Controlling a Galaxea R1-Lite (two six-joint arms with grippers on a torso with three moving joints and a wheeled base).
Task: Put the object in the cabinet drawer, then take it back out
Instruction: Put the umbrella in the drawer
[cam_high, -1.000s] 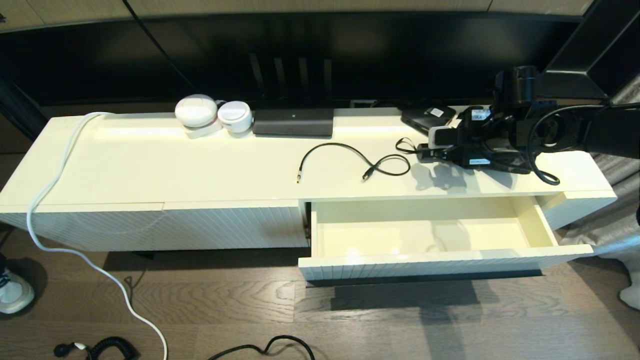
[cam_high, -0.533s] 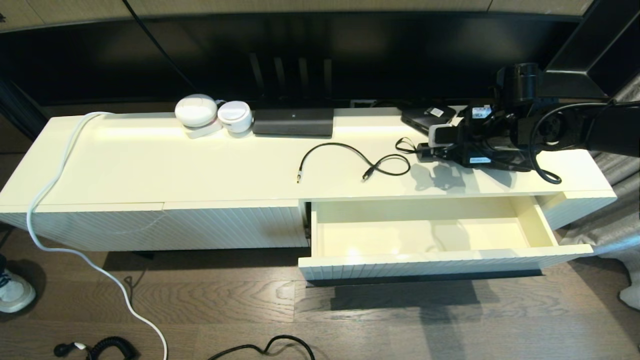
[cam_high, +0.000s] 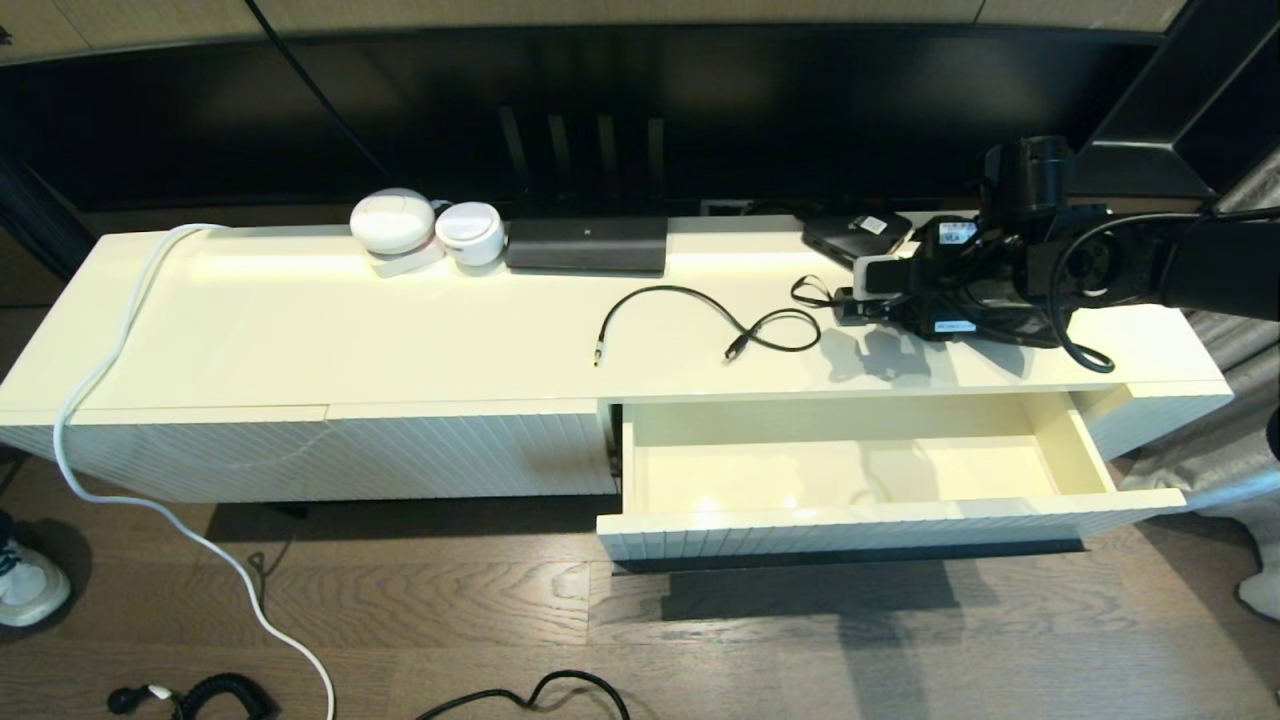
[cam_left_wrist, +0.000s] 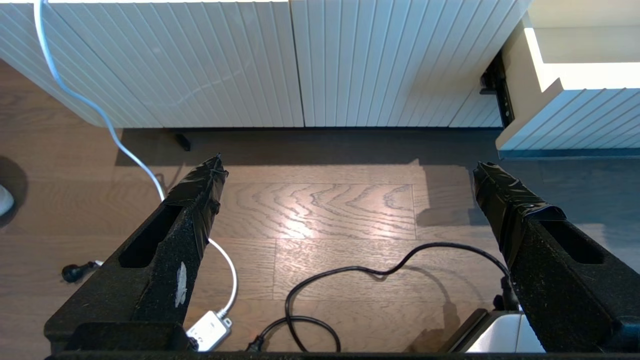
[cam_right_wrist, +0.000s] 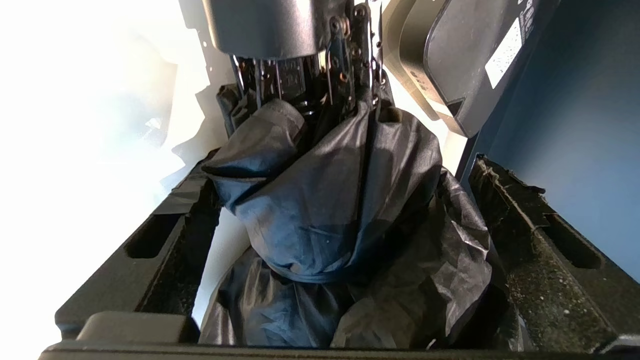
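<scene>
The umbrella's fabric (cam_right_wrist: 306, 228) is lying in loose, crumpled folds (cam_right_wrist: 462, 246), so I expect it to sag and spread out in floppy flaps when I raise the umbrella.
The object, a folded dark umbrella (cam_right_wrist: 325, 200) with a grey handle (cam_high: 880, 272), lies on the right part of the white cabinet top (cam_high: 400, 330). My right gripper (cam_high: 920, 297) sits low over it, open, one finger on each side of the fabric (cam_right_wrist: 347, 165). White surface shows between one finger and the cloth. Below it, the cabinet drawer (cam_high: 880, 518) is pulled out and its cream inside is bare; one corner (cam_left_wrist: 575, 100) shows in the left wrist view. My left gripper (cam_left_wrist: 350, 167) hangs open over the wooden floor in front of the cabinet.
A black cable (cam_high: 700, 320) lies mid-top. A black device (cam_high: 855, 235) sits just behind the umbrella. Two white round gadgets (cam_high: 392, 222) and a dark box (cam_high: 587, 244) line the back edge. A white cord (cam_high: 120, 330) drapes off the left end; cables (cam_left_wrist: 350, 280) lie on the floor.
My right wrist has rocked slightly over the umbrella, rising a little and then settling back down. The umbrella, the drawer and everything else stay where they were.
</scene>
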